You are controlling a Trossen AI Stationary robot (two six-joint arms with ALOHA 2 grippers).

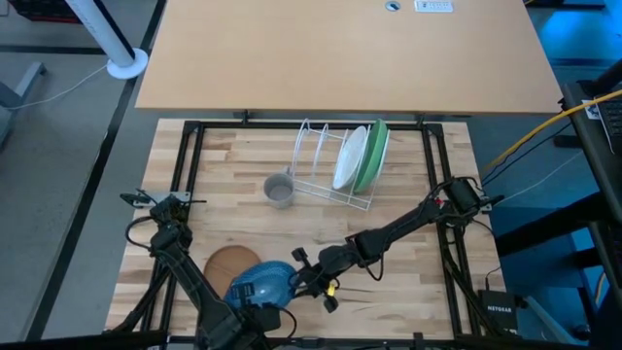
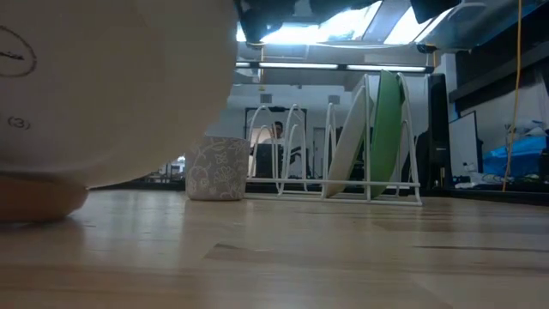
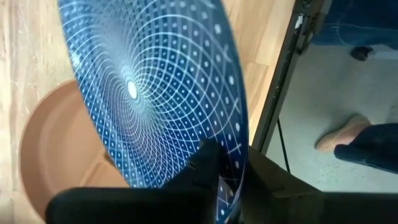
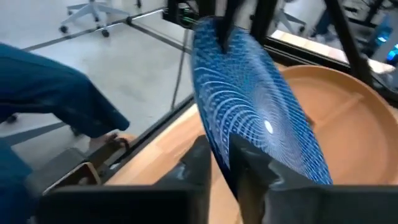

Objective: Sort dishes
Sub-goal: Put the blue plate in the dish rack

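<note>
The dark blue plate (image 3: 149, 93) slants across my left gripper's fingers, so next my right gripper steadies it while my left gripper takes the plate's rim (image 3: 240, 134) squarely before racking.
The dark blue plate (image 1: 264, 280), patterned with white lines, stands steeply tilted near the table's front edge, over the brown-orange plate (image 1: 229, 262), which lies flat on the wood. My left gripper (image 1: 255, 294) is shut on it from above and my right gripper (image 1: 303, 277) is open around its rim from the right. In the low view its pale underside (image 2: 111, 86) fills the left. The white plate (image 1: 349, 157) and the green plate (image 1: 372, 156) stand on edge in the white wire rack (image 1: 321, 160). My left gripper pinches the blue plate's upper rim (image 3: 231, 163) between its two fingers, pointing down from above. The plate hangs tilted below it; whether its lower edge touches the brown-orange plate (image 3: 50, 143) I cannot tell. My right gripper is open around the blue plate's rim (image 4: 219, 149) on the side toward the table's right, one finger (image 4: 198, 163) to each face, not yet pinching it. It comes nearly level from the right, slanting a little down.
A small grey patterned cup (image 1: 280, 190) stands left of the rack. A black metal frame (image 1: 190, 156) runs around the wooden top. A person's blue trouser leg and shoe (image 3: 354, 134) show on the floor just off the table's edge.
</note>
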